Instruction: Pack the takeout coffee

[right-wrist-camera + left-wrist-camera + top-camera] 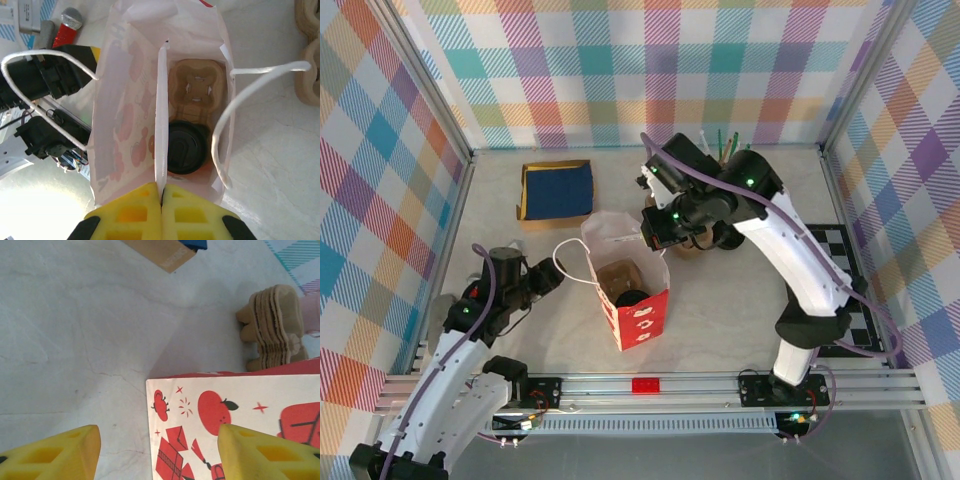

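I keep moving my right gripper outward, as the white straw (161, 120) reaches over the bag's opening (623, 258), clear of both handles, until the whole straw is above the opening, then let go.
The red-and-white paper bag (638, 305) stands upright mid-table with its mouth open. Inside it the takeout coffee (186, 147) shows its round black lid, seated in a brown cardboard carrier (196, 87); its body is hidden. The lid also appears from above (632, 297). My right gripper (161, 187) is shut on a white straw that reaches over the bag's opening. My left gripper (160, 455) is open at the bag's left side (545, 278). The printed bag wall (200, 410) lies partly between its yellow fingers (55, 455), and the left one is clear of the paper.
A stack of cardboard cup carriers (275, 327) sits just to the right of the bag. A blue folded item on cardboard (557, 190) lies at the back left. A holder with sticks (728, 150) stands at the back right. The bag's white cord handles (235, 120) loop outward.
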Tool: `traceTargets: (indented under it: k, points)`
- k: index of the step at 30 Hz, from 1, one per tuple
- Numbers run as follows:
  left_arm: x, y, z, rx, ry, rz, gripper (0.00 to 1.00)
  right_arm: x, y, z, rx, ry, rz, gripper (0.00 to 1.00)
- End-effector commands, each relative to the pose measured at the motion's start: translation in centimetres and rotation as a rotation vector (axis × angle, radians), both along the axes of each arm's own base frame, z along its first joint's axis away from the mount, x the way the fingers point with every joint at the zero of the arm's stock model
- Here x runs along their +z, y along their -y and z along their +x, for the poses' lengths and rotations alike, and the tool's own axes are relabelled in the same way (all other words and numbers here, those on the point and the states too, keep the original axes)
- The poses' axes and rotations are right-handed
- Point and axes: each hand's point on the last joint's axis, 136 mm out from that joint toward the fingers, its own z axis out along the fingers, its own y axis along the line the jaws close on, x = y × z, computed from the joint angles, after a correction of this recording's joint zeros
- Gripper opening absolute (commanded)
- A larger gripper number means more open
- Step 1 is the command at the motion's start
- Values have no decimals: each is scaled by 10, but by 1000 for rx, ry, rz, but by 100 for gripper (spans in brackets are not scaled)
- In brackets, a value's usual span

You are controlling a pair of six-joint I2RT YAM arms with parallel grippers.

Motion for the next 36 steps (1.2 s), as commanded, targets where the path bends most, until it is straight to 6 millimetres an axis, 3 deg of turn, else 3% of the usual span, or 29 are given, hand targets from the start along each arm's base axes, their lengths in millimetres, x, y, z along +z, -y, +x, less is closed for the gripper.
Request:
traceTargets:
  k: [1,12,30,34,36]
  points:
    - [-4,1,1,15,18,-5,63,2,-5,-1,-26,-8,5,0]
    - [-10,3,-9,19,37,-27,62,-19,-10,15,-54,-1,-92,2]
    - [-14,13,-9,-8,36,-31,61,-30,-27,37,-55,47,-111,6]
    - [-16,16,-8,-13,40,-40,61,-30,-33,43,-57,51,-98,18]
    - [-16,17,-8,-19,40,-40,61,-26,-35,44,-56,61,-82,39]
